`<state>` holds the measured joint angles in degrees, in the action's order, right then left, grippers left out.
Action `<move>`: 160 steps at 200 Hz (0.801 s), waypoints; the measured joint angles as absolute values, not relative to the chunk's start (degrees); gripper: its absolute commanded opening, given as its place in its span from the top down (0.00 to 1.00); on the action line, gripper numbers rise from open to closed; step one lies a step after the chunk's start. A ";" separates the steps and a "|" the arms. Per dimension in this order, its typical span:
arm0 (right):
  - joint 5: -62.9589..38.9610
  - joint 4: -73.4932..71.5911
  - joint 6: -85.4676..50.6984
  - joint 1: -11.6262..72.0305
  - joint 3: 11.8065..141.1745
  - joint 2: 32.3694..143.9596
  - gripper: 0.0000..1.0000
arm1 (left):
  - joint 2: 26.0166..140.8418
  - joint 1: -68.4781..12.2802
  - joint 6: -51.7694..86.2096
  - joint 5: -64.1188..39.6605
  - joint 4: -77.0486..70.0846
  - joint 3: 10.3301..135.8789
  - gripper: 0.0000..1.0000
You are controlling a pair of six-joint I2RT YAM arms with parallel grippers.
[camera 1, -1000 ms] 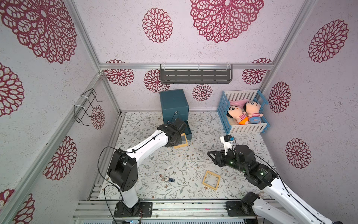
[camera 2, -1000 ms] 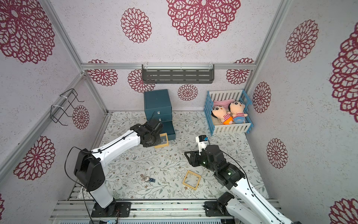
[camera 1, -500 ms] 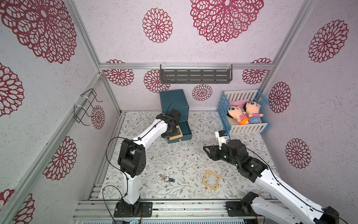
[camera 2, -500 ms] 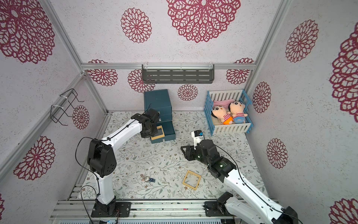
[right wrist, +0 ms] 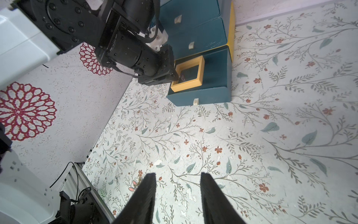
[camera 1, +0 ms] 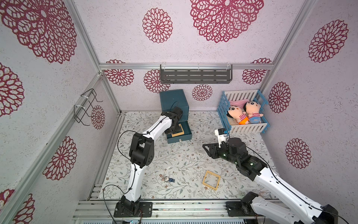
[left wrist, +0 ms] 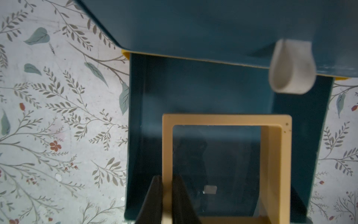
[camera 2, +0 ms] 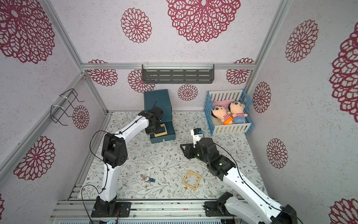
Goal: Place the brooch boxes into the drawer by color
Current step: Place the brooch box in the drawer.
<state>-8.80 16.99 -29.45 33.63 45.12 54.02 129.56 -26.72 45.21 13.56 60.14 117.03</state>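
The brooch box in my left gripper is hanging square within the sides of the open drawer, so I should keep lowering it until it touches the drawer's bottom, then let go.
The drawer is a teal chest at the back of the mat, with its bottom drawer pulled out. My left gripper is shut on one side of a yellow-tan brooch box, holding it inside the open bottom drawer's outline. Whether it touches the floor there I cannot tell. A second yellow-tan brooch box lies flat near the front. My right gripper hangs open and empty over the mat's middle right.
A tiny grey-and-blue trinket lies on the mat at the front. A blue-and-white crib with two dolls stands at the back right. A grey shelf and a wire rack hang on the walls. The two upper drawers are shut.
My left arm has carried the yellow-tan box from the mat in front of the chest to over the open bottom drawer. My right arm has shifted back and a little left, still open.
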 measured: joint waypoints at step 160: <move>-8.91 17.69 -28.45 32.62 45.12 52.99 0.56 | 135.59 -26.76 42.28 15.97 57.23 117.64 1.00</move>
<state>-8.91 17.69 -28.45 32.62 45.12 52.99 135.59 -26.76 42.28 15.97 57.23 117.64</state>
